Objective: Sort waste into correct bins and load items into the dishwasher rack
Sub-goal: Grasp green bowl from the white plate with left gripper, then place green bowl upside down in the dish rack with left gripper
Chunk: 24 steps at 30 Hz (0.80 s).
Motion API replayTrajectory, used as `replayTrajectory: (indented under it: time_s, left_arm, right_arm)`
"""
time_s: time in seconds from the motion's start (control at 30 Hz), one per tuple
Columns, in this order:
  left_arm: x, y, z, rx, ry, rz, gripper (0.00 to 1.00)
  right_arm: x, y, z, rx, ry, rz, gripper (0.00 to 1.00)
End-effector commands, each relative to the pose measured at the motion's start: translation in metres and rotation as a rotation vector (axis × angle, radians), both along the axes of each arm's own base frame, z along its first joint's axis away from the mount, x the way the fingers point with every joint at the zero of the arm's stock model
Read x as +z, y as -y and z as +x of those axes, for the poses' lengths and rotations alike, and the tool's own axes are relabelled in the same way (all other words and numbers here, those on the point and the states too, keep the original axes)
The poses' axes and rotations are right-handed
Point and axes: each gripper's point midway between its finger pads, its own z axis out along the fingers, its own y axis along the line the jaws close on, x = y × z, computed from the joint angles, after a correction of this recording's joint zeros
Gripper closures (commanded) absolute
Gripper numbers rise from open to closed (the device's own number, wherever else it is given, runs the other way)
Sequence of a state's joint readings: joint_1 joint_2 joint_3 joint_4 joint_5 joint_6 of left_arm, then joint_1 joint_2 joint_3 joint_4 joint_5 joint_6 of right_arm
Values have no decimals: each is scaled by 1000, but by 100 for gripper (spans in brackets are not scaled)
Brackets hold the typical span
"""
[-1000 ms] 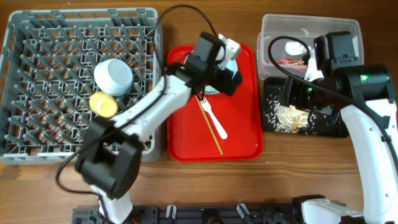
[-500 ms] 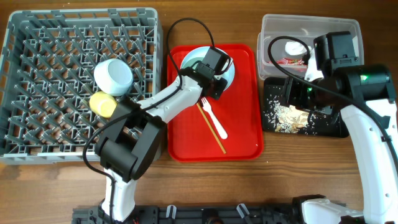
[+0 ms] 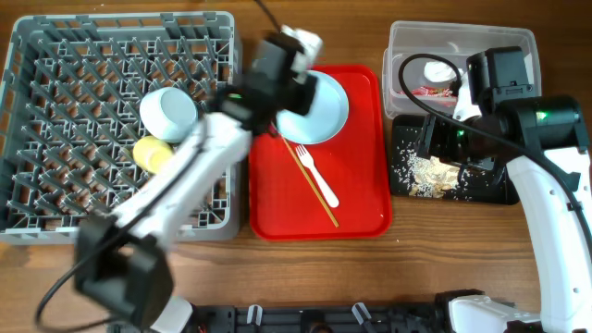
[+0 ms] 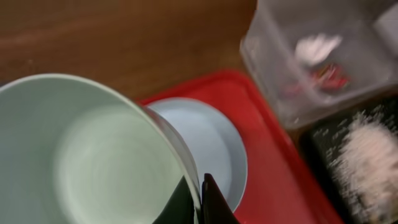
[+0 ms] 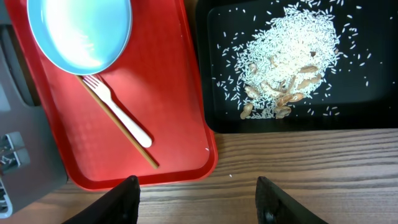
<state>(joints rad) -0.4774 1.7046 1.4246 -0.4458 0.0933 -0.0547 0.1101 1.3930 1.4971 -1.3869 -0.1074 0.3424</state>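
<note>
The rack slots (image 3: 176, 61) behind the pale bluish-white bowl (image 3: 169, 115) are free, so the robot's left gripper goes on carrying the pale mint-green bowl there until that bowl sits among the rack's pegs.
My left gripper (image 4: 200, 186) is shut on the rim of a pale mint-green bowl (image 4: 81, 149), holding it in the air above the white plate (image 4: 211, 143). From overhead, the left gripper (image 3: 282, 60) is blurred at the red tray's back left corner, beside the grey dishwasher rack (image 3: 55, 83). The rack holds a pale bluish-white bowl (image 3: 169, 113) and a yellow cup (image 3: 154, 154). A white fork (image 3: 317, 176) and chopsticks (image 3: 314, 190) lie on the red tray. My right gripper (image 5: 200, 202) is open and empty over the wooden table.
The red serving tray (image 3: 361, 203) sits between the rack and the bins. The clear tub (image 3: 504, 42) holds a tissue (image 3: 439, 69) and a red wrapper (image 3: 430, 91). The black tray (image 3: 490, 190) holds rice (image 3: 430, 171). My right arm hangs over both bins.
My left gripper shut on the mint bowl's rim and lifted it off the plate, moving back and left toward the rack. The plate now shows bare. The right arm has not moved.
</note>
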Motion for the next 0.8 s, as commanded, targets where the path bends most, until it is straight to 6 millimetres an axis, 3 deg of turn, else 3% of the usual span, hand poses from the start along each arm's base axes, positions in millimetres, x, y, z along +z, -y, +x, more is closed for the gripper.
replayTrajectory:
  time_s: [0.0,0.17,0.27,0.37,0.6,0.77]
  left_arm:
    - [35,-32,5,-60,-86,-306,96]
    - [55,-107,22,-109,-103,-557,96]
    - [52,-141,33,-149,-97,-665,96]
    - [32,-165,46,-117,-138,-741,96]
    - [7,-177,65,-204,-139,-855,96]
    - [-9,-189,79,-174,-135,-881,96]
  right_arm:
    - [6,1,3,-2,21,-1,40]
    - [6,1,3,-2,21,-1,40]
    - [6,1,3,-2,21,-1,40]
    - [6,1,2,-1,20,-1,40]
    - [5,1,2,-2,17,-2,40]
    - [4,1,-1,-2,5,-3,40]
